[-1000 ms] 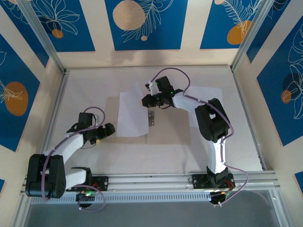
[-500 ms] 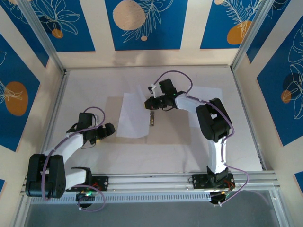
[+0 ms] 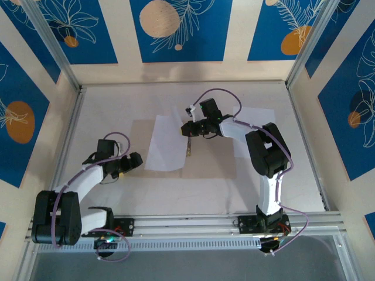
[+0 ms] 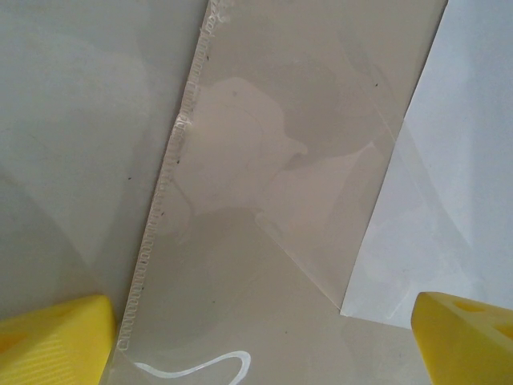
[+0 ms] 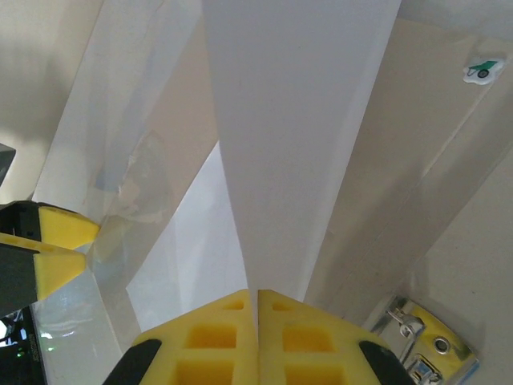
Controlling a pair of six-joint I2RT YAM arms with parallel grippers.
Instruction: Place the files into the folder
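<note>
The white file lies at a slant, with its far end well short of the folder's left edge. Next, my right gripper will take a new grip on the file's raised edge and swing the far end toward that left edge.
The tan folder lies open and flat on the table, its metal clip on the spine. One white sheet of paper lies over the folder's left half. My right gripper is shut on that sheet's far right edge and lifts it a little. In the right wrist view the yellow fingers pinch the sheet, with the clip at the lower right. A second sheet lies right of the folder, partly under my right arm. My left gripper hovers open at the folder's left edge.
The table is boxed in by cream walls with blue panels at the back and sides. An aluminium rail runs along the near edge by the arm bases. Bare table surface lies left of the folder.
My right gripper has shifted a little to the right, dragging the pinched sheet's top edge with it. The left arm has not moved.
</note>
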